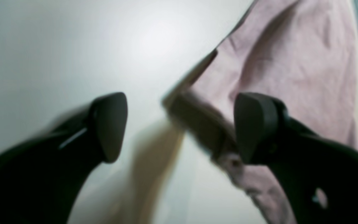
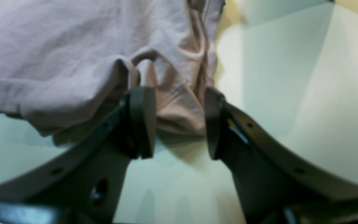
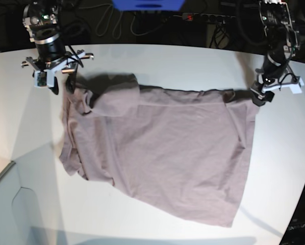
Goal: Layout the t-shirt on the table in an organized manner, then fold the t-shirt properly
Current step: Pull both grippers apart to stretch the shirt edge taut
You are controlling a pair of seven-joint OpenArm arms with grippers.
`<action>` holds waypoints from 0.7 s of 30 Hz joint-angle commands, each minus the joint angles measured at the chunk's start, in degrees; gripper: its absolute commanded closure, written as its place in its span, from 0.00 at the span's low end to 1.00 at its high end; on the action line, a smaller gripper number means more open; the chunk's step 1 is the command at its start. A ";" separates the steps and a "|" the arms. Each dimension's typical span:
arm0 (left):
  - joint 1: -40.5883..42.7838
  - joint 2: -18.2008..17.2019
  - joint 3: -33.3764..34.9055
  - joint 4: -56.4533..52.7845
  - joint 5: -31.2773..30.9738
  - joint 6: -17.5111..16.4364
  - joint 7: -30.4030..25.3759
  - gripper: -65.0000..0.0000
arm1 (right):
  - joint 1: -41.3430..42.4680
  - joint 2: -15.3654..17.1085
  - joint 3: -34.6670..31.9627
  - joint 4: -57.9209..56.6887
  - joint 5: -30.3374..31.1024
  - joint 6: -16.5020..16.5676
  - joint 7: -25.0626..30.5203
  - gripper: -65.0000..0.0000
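Observation:
The t-shirt's top edge lies creased [image 3: 229, 97] close to its corner, so next my left gripper pinches that corner [image 3: 251, 105] and pulls it tight before my right gripper opens the t-shirt's fold.
The mauve-grey t-shirt [image 3: 162, 153] lies spread over the white table [image 3: 157, 61], with its upper left corner bunched and folded over. My right gripper [image 3: 62, 86] is at that bunched corner. In its wrist view the right gripper [image 2: 179, 123] stands open, with a loose fold of the t-shirt [image 2: 73, 46] between its pads. My left gripper [image 3: 259, 98] is at the shirt's upper right corner. In its wrist view the left gripper [image 1: 182, 127] is wide open. A blurred hem of the t-shirt [image 1: 291, 62] hangs between its fingers, close to the right one.
Cables and a power strip [image 3: 213, 18] run along the dark back edge, beside a blue object [image 3: 147, 4]. The table's curved edge [image 3: 300, 204] drops off at the right. A lower grey surface [image 3: 4, 209] sits at the bottom left.

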 commanded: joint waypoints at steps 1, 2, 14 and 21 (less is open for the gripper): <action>-1.10 -0.59 -0.07 -0.40 -0.46 -0.27 -0.35 0.20 | -0.38 0.32 0.25 1.07 0.56 0.76 1.79 0.60; -1.71 -0.59 0.46 -1.28 -0.46 -0.27 -0.35 0.20 | -0.55 0.32 0.25 1.07 0.56 0.76 1.79 0.60; -3.82 -0.94 7.23 -2.25 -0.54 -0.27 -0.79 0.60 | -1.35 0.50 0.25 1.07 0.56 0.76 1.79 0.60; 0.31 -0.94 3.63 4.61 -0.54 0.08 -0.79 0.98 | -1.26 0.58 0.25 1.07 0.56 0.76 1.79 0.60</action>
